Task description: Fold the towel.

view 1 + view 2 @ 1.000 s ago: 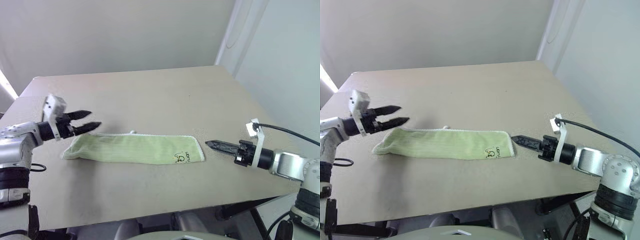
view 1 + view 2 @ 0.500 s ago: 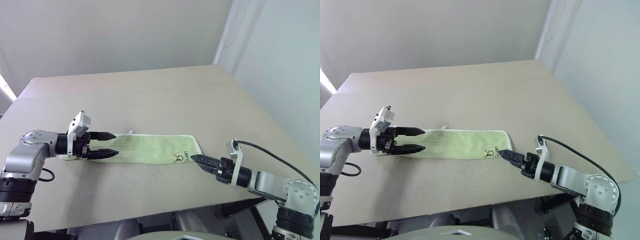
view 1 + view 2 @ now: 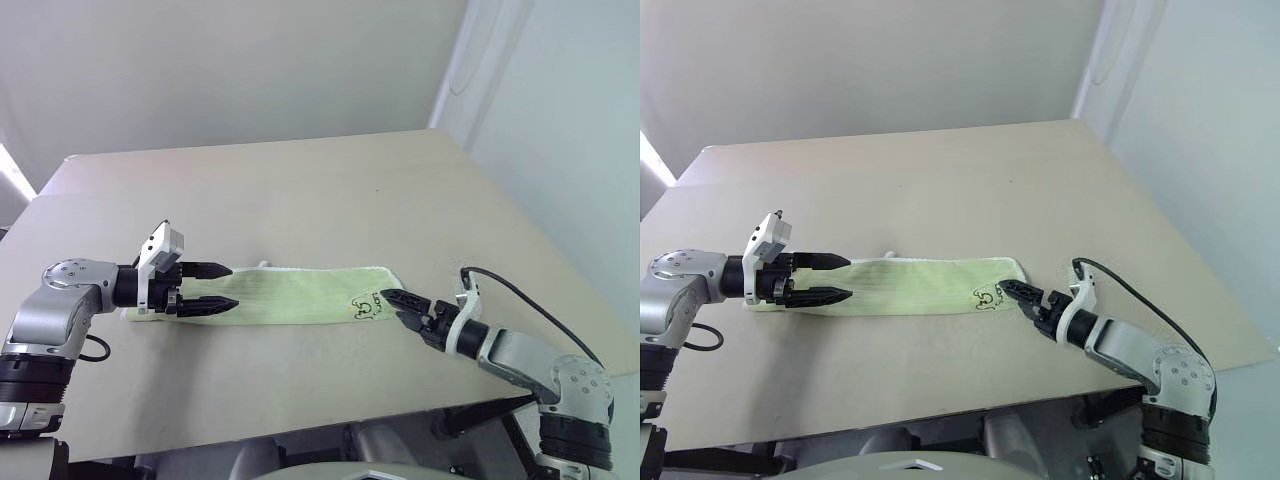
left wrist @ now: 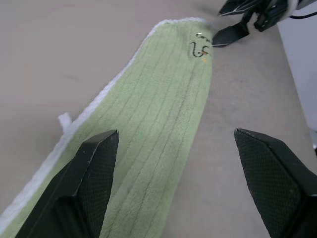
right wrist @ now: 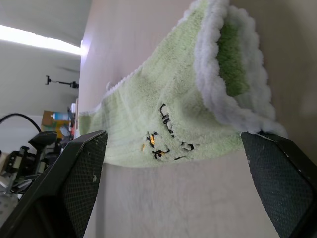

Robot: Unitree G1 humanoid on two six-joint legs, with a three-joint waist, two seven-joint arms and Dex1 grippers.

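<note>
The towel's end [image 3: 140, 315] opposite the mark is under my left gripper. Next, my right gripper pulls the marked end [image 3: 384, 286] to get the towel clear before folding.
The towel [image 3: 290, 297], a pale lime-green strip with white edging, lies flat and lengthwise across the table [image 3: 300, 190]. Its small white loop [image 3: 264, 264] sticks out at the far edge, and its dark printed mark [image 3: 365, 309] sits near the right end. My left gripper [image 3: 234, 286] hovers open over the towel's left part, its fingers [image 4: 94, 168] spread narrower than the strip [image 4: 163, 99]. My right gripper [image 3: 390, 298] is open at the towel's right end, beside the mark. In the right wrist view the folded white-edged end [image 5: 233, 79] lies between its fingers [image 5: 79, 173].
The table's front edge [image 3: 300, 425] runs close below both arms and its right edge [image 3: 560, 270] lies past the right arm. A black cable [image 3: 90, 348] loops at the left arm. Bare tabletop stretches behind the towel to the wall.
My left gripper came down and rightward over the towel's left end. My right gripper rolled and moved leftward up to the towel's right end.
</note>
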